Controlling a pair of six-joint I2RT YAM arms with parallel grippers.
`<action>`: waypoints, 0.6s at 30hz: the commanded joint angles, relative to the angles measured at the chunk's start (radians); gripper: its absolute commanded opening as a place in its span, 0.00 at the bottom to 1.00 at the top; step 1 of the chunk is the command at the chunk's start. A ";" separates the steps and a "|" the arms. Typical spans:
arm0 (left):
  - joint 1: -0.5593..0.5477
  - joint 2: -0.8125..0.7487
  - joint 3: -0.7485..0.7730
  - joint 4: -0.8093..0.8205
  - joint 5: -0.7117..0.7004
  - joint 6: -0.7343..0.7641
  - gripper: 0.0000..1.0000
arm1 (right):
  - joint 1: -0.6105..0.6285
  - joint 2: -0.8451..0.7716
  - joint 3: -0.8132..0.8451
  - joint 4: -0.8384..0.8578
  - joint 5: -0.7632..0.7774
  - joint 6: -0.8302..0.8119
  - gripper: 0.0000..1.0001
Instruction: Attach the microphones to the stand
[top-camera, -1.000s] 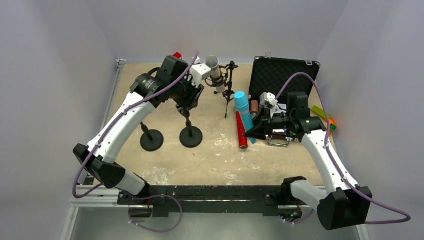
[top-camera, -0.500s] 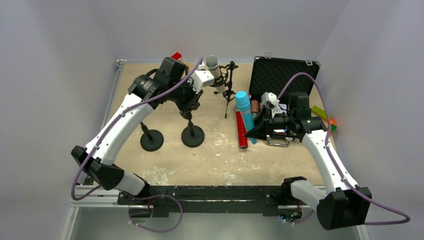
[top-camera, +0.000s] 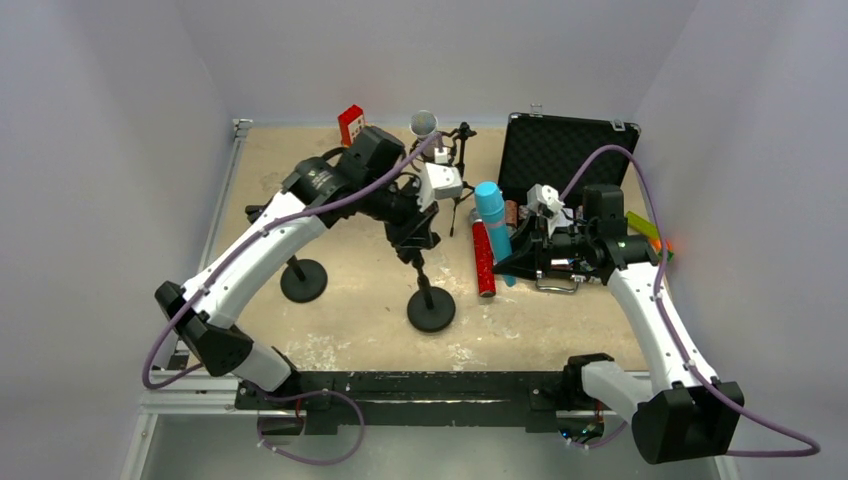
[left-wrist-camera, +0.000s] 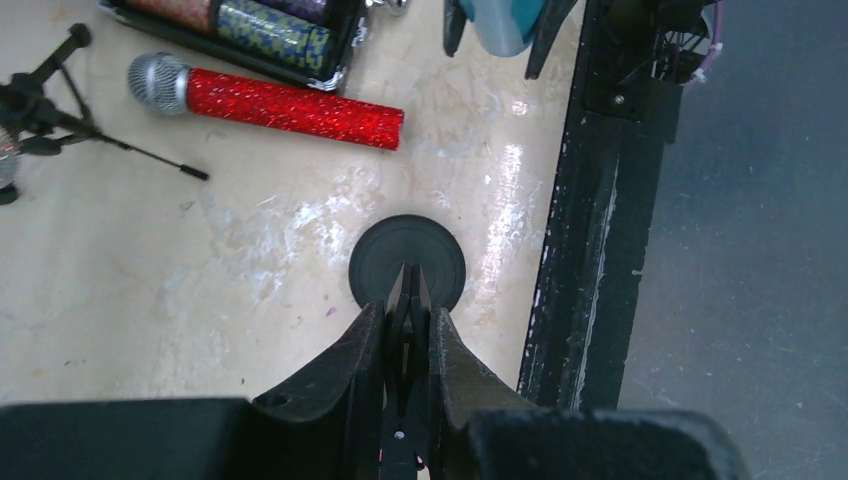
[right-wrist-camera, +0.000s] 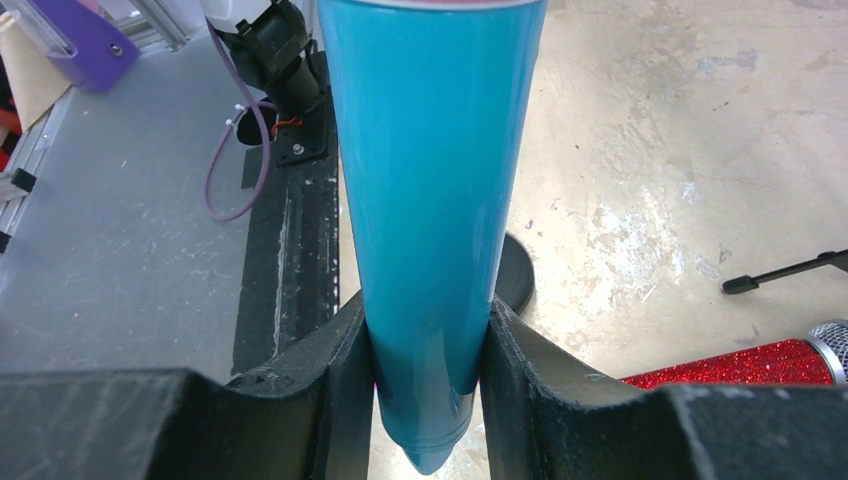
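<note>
Next, my left gripper opens and comes level to the clip's side (top-camera: 417, 259), because it is closing over the stand's clip (left-wrist-camera: 407, 318) from above, where the light blue microphone must go.
My left gripper (top-camera: 417, 238) is shut on the clip at the top of a black round-base stand (top-camera: 431, 308) and holds it upright at mid-table; the left wrist view shows my fingers (left-wrist-camera: 370, 340) pinching the clip over the base (left-wrist-camera: 407, 262). My right gripper (top-camera: 508, 264) is shut on the tail end of the light blue microphone (top-camera: 492, 215), head pointing away; the right wrist view shows it (right-wrist-camera: 430, 190) between my fingers. The red-glitter microphone (top-camera: 483, 260) lies on the table between the arms, as the left wrist view (left-wrist-camera: 290, 102) shows. The silver microphone (top-camera: 425, 124) sits in a tripod stand (top-camera: 457, 175) at the back.
A second round-base stand (top-camera: 303, 280) stands left of centre. An open black case (top-camera: 565, 150) is at the back right, a red box (top-camera: 351, 123) at the back. The black front rail (left-wrist-camera: 590, 200) is close to the held stand's base.
My left arm has carried the round-base stand to the right and nearer the front, toward the blue microphone. The right gripper has held the blue microphone almost still.
</note>
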 joint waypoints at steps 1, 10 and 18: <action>-0.078 0.050 0.044 0.098 -0.018 -0.024 0.00 | -0.010 -0.031 0.031 0.005 -0.047 -0.035 0.00; -0.114 0.006 -0.068 0.218 -0.073 -0.117 0.26 | -0.012 -0.024 0.031 -0.024 -0.050 -0.084 0.00; -0.096 -0.141 -0.163 0.331 0.014 -0.190 0.78 | -0.013 -0.016 0.039 -0.157 -0.091 -0.265 0.00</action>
